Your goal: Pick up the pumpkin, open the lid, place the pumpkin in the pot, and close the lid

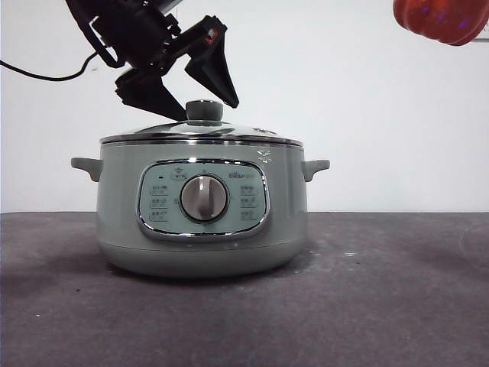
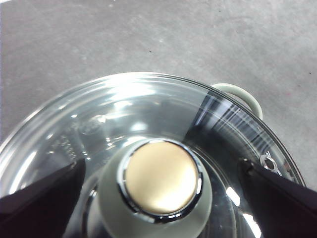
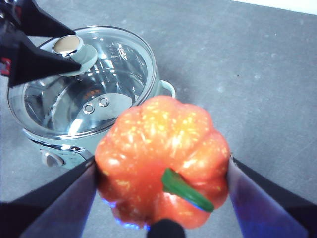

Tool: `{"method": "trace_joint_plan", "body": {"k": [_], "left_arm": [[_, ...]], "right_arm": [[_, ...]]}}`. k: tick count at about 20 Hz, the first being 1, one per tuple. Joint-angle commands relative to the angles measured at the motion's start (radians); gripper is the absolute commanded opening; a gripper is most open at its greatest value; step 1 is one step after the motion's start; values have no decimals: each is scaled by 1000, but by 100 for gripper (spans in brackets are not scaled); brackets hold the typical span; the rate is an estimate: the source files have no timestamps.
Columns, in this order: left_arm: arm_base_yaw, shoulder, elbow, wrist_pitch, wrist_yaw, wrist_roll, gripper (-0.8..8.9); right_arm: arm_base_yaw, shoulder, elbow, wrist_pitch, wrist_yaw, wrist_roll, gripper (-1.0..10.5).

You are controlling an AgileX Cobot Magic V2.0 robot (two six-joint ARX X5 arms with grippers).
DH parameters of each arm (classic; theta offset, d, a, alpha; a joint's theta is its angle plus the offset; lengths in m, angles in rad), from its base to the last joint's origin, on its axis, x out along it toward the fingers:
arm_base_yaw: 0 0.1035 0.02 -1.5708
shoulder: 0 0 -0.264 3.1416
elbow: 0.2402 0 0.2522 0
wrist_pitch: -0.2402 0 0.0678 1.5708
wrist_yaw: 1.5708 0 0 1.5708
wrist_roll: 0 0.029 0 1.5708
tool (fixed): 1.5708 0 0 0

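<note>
The glass lid (image 1: 172, 130) will come off in one piece when I raise the knob, since a plain seam (image 1: 202, 142) runs between it and the pot's rim.
The sage-green pot (image 1: 202, 229) stands mid-table with the glass lid (image 1: 153, 131) resting on it. My left gripper (image 1: 211, 112) comes down from the upper left. It is open, with a jaw on each side of the lid's knob (image 2: 161, 181) and clear of it. In the left wrist view the lid (image 2: 148, 106) fills the picture around my left gripper (image 2: 161, 166). My right gripper (image 3: 162, 161) is shut on the orange pumpkin (image 3: 148, 134), held high to the right of the pot (image 3: 54, 141). In the front view the pumpkin (image 1: 443, 19) shows at the top right corner.
The dark grey table (image 1: 382, 290) stretches around the pot. A black cable (image 1: 38, 75) hangs at the far left against the white wall. The pot's side handles (image 1: 315, 167) stick out on both sides.
</note>
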Motion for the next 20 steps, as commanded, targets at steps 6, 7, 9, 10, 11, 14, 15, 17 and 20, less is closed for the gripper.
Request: {"method": "trace_joint_plan", "body": {"k": [6, 7, 9, 10, 11, 14, 15, 17, 20], "left_arm": [[-4, 16, 0, 7, -5, 14, 333], [-4, 16, 0, 7, -5, 14, 227], [-4, 16, 0, 5, -4, 14, 114], [-4, 16, 0, 5, -4, 14, 88], [-4, 16, 0, 5, -4, 14, 45], [-4, 16, 0, 5, -4, 14, -12], [-4, 16, 0, 5, -3, 14, -12], [-4, 16, 0, 5, -3, 13, -12], [-3, 11, 0, 7, -3, 11, -12]], "right_arm": [[3, -2, 1, 5, 5, 6, -12], [3, -2, 1, 5, 5, 6, -12], [3, -1, 1, 5, 6, 6, -12], [3, -2, 2, 5, 6, 6, -12], [3, -1, 1, 5, 6, 6, -12], [3, -2, 1, 5, 6, 6, -12], [3, -1, 1, 5, 6, 6, -12], [3, -1, 1, 5, 6, 6, -12], [3, -1, 1, 5, 5, 6, -12]]}}
